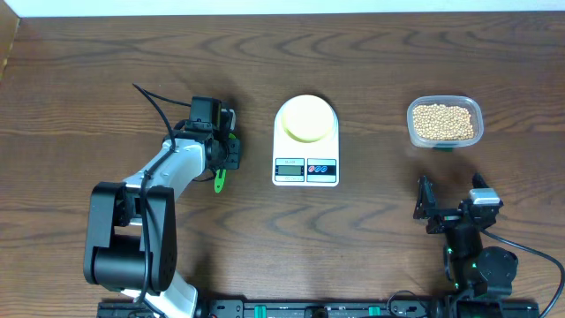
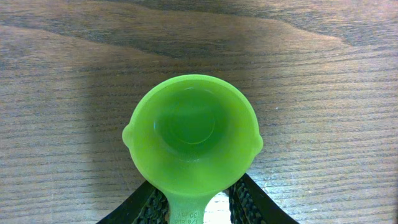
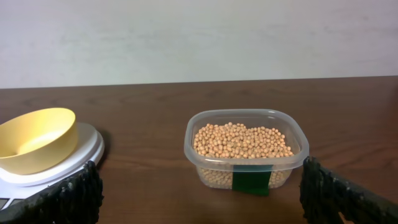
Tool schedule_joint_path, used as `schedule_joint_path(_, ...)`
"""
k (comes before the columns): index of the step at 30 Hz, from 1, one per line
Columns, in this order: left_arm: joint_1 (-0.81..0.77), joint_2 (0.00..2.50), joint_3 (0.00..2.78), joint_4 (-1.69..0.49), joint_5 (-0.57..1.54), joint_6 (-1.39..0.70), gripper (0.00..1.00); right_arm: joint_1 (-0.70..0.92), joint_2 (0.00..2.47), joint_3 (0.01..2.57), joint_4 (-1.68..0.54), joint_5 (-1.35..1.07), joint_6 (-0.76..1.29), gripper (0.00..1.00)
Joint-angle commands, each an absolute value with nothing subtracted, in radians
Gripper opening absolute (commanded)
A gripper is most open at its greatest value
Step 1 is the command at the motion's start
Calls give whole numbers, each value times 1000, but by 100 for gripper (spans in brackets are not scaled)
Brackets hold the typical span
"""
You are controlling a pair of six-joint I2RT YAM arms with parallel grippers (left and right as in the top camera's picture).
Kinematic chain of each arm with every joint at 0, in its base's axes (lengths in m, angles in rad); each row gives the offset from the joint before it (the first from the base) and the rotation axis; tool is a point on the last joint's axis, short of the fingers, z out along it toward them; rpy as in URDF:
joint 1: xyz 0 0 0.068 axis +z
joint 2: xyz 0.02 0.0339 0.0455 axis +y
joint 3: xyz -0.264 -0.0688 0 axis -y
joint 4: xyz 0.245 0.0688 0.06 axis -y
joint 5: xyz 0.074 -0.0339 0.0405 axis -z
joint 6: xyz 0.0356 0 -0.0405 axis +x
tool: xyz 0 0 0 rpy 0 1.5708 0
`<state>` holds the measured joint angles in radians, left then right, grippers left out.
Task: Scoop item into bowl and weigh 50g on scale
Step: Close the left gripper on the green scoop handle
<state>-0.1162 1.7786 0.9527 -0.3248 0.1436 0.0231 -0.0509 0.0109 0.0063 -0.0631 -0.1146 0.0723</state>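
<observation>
The green scoop's handle is still loose between the fingers of my left gripper, so I should keep closing them until both sides press firmly on the handle.
A green scoop lies bowl-up and empty on the wood table, its handle pointing toward the front edge. My left gripper straddles that handle. It is open, with the left pad against the handle and a gap showing on the right. The pale-yellow bowl sits empty on the white scale. The tan beans fill a clear tub at the back right. My right gripper stands wide open and empty, in front of the tub and facing it.
The clear plastic tub carries a green label on its near wall. The scale's display and buttons face the front edge. Bare wood table lies between the scale and my right arm.
</observation>
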Motion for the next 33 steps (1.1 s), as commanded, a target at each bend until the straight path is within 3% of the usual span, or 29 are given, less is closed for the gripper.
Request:
schedule_joint_path(1, -117, 1798, 960, -327, 141, 21, 34, -52, 6, 6, -66, -111, 81, 99)
schedule_joint_path(4, -117, 1798, 960, -328, 141, 22, 35, -52, 6, 6, -66, -111, 81, 99)
schedule_joint_path(7, -117, 1798, 960, -328, 141, 22, 47, -52, 6, 6, -66, -111, 81, 99)
schedule_joint_path(13, -117, 1798, 960, -328, 141, 22, 52, -52, 6, 6, -66, -111, 81, 99)
schedule_joint_path(15, -117, 1798, 960, -327, 141, 22, 40, -52, 6, 6, -66, -111, 81, 99)
schedule_joint_path(19, -117, 1798, 960, -326, 141, 22, 32, -52, 6, 6, -66, -111, 81, 99)
schedule_joint_path(24, -117, 1798, 960, -326, 141, 22, 24, -52, 6, 6, -66, -111, 81, 99)
schedule_joint_path(29, -117, 1798, 960, -326, 141, 21, 22, -52, 6, 6, -66, -111, 81, 99)
schedule_joint_path(33, -117, 1798, 960, -323, 141, 20, 14, -52, 6, 6, -66, -111, 81, 99)
